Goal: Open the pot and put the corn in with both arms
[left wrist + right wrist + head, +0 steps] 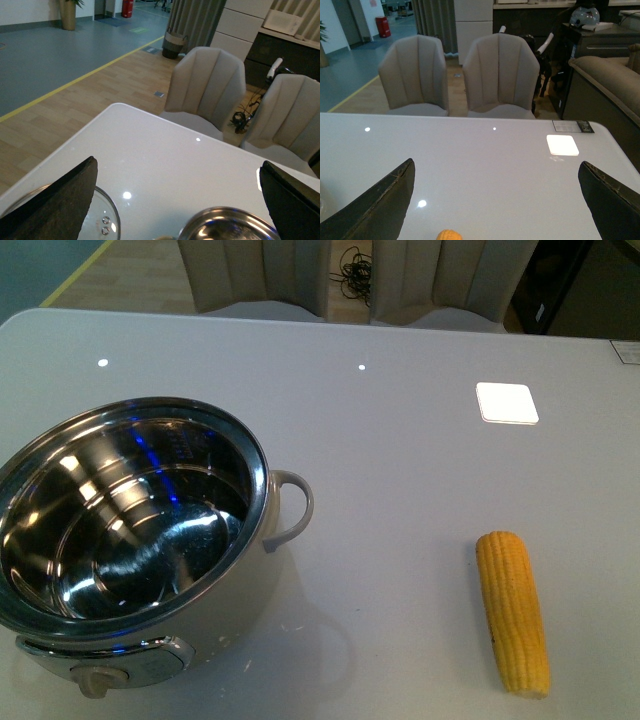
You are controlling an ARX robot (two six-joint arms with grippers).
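My gripper will lower the corn (513, 615) into the pot. The corn looks shorter than the pot's wide opening (133, 512), so it will lie fully inside, below the pot's rim.
The pot (238, 602) stands at the table's near left with no lid on, its shiny steel inside empty. Its looped handle (296, 502) points right and its beige knob (97, 680) faces me. The corn (512, 610) lies on the table at the near right, well apart from the pot. Neither arm shows in the front view. My left gripper (177, 162) is open above the table, with the pot's rim (225, 214) below it and a glass lid (102, 220) lying flat beside the pot. My right gripper (496, 162) is open and empty, with the corn's tip (449, 234) just below it.
A bright white square (506, 403) shows on the tabletop at the back right. A small label (626, 350) sits at the far right corner. Two beige chairs (255, 275) stand behind the table's far edge.
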